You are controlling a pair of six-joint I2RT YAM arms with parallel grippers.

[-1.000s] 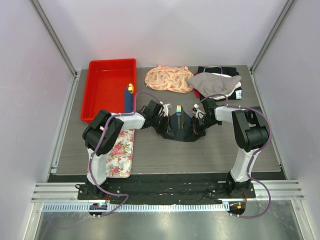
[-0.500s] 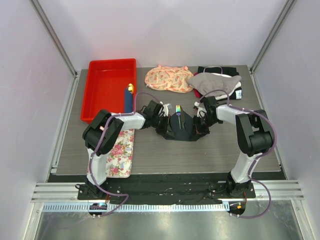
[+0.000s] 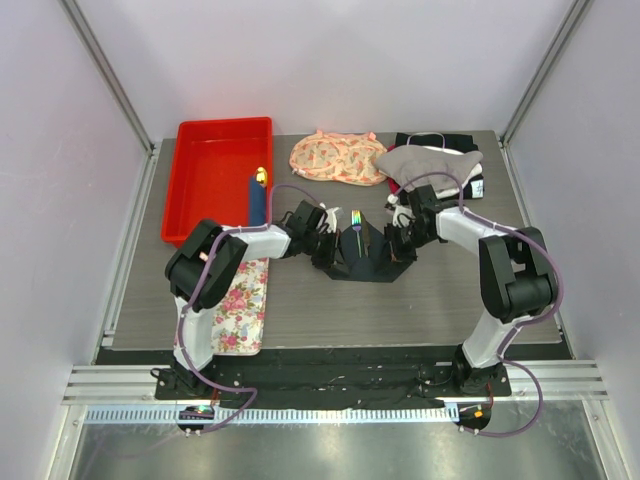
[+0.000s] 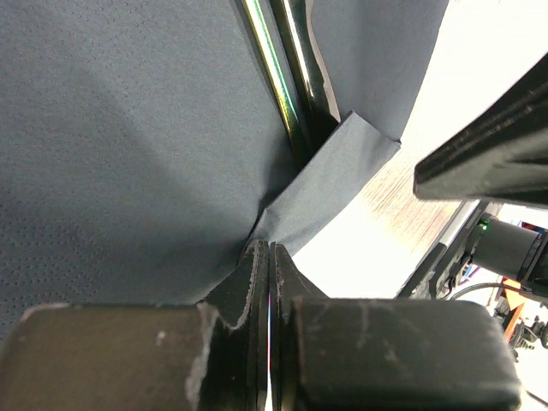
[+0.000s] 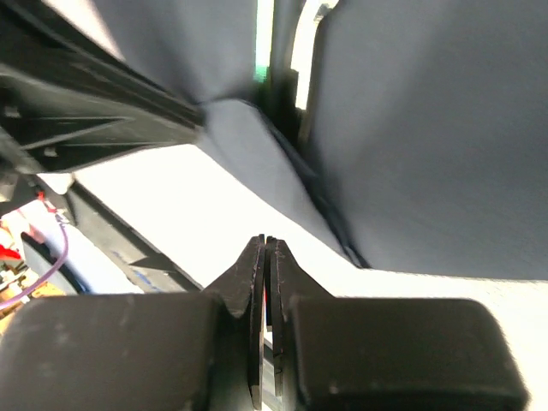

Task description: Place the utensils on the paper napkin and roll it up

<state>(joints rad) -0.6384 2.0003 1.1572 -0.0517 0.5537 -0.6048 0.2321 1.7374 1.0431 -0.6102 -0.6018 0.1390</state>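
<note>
My right gripper is closed outside the folded flap (image 5: 272,187), so it should move in and hold the fold (image 5: 300,163) next to the utensils while my left gripper changes its position.
The dark paper napkin (image 3: 360,260) lies mid-table with its near edge folded over the utensils' ends. The utensils (image 3: 356,219) rest along the napkin, their iridescent tips poking out at the far end. In the left wrist view their shiny shafts (image 4: 287,81) run in under the folded flap of the paper napkin (image 4: 128,154). My left gripper (image 3: 325,243) is shut, and a folded napkin corner runs right into its tips (image 4: 269,247). My right gripper (image 3: 398,240) is shut beside the raised right flap. In its wrist view the tips (image 5: 266,240) stand a little apart from the paper napkin (image 5: 428,128).
A red bin (image 3: 225,124) at the back left holds a blue yellow-tipped stick (image 3: 257,193). A flat floral cloth (image 3: 242,305) lies under the left arm. A floral cloth (image 3: 335,158) and a grey cloth (image 3: 430,168) on black fabric sit along the back edge.
My right gripper has moved up a little and turned slightly. The left gripper has barely moved.
</note>
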